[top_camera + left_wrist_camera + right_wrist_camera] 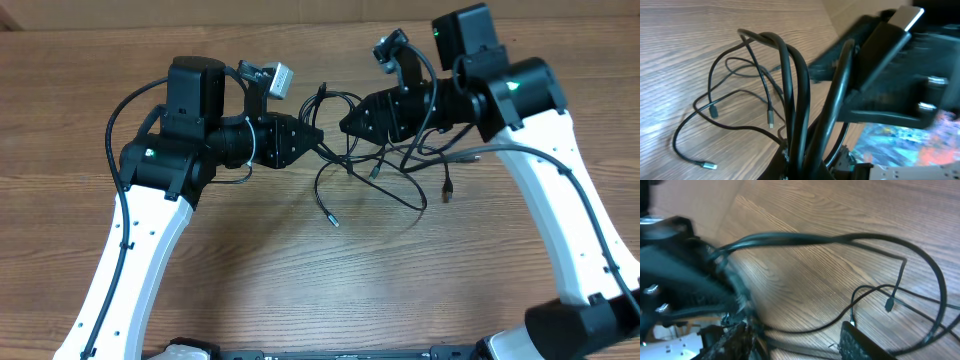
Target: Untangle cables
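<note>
My left gripper is squeezing several cables in one tight arch (794, 85). It should put them down, grab a cable close to its plug and raise that cable to my right gripper.
The cables (352, 158) are thin black cords lying in a loose tangle on the wooden table between my two arms. My left gripper (312, 136) is shut on a bunch of the cables (790, 75), which rise from its jaws (800, 167) in a tight arch. My right gripper (346, 122) faces it from the right, almost tip to tip. In the right wrist view its fingers (860, 342) stand apart, the gripper (797, 342) is open, and two cables cross the gap. A long cable loop (840, 239) arcs over the table.
Loose plug ends lie on the wood (334, 221) (447, 195) (710, 165). The right arm's black body (890, 75) fills the right side of the left wrist view. The left arm (675, 265) crowds the left of the right wrist view.
</note>
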### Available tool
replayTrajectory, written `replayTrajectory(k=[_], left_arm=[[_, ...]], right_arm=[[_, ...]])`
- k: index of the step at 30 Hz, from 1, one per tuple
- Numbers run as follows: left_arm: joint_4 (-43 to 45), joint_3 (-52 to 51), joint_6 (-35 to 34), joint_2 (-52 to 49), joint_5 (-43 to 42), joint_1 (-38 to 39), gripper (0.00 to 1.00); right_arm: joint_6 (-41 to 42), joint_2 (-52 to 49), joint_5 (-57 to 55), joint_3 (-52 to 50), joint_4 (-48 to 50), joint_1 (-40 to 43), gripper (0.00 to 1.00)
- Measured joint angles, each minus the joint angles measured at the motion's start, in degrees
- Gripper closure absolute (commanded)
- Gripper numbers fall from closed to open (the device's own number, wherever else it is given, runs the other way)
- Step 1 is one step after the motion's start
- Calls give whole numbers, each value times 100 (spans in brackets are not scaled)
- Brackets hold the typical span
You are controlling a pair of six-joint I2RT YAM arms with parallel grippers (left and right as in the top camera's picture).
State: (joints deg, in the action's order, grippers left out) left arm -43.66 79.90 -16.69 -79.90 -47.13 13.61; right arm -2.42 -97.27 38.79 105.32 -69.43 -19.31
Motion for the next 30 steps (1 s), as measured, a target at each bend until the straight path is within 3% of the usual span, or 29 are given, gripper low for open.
replayTrajectory(k=[5,10,22,25,30], left_arm=[[0,0,-105,0,-87,2,96],[-13,0,-140,-7,184,28,96],[-763,0,-142,-28,2011,205,95],[-955,9,-138,-28,2457,118,85],[-1003,9,-155,-70,2844,-20,56]], right_arm=[[365,-376,-321,0,103,-35,96],[1064,-404,-846,0,37,-160,96],[2131,-402,-1825,0,-514,-293,96],[2221,-404,-2511,0,-612,-149,96],[2315,-411,-3016,0,-581,144,96]])
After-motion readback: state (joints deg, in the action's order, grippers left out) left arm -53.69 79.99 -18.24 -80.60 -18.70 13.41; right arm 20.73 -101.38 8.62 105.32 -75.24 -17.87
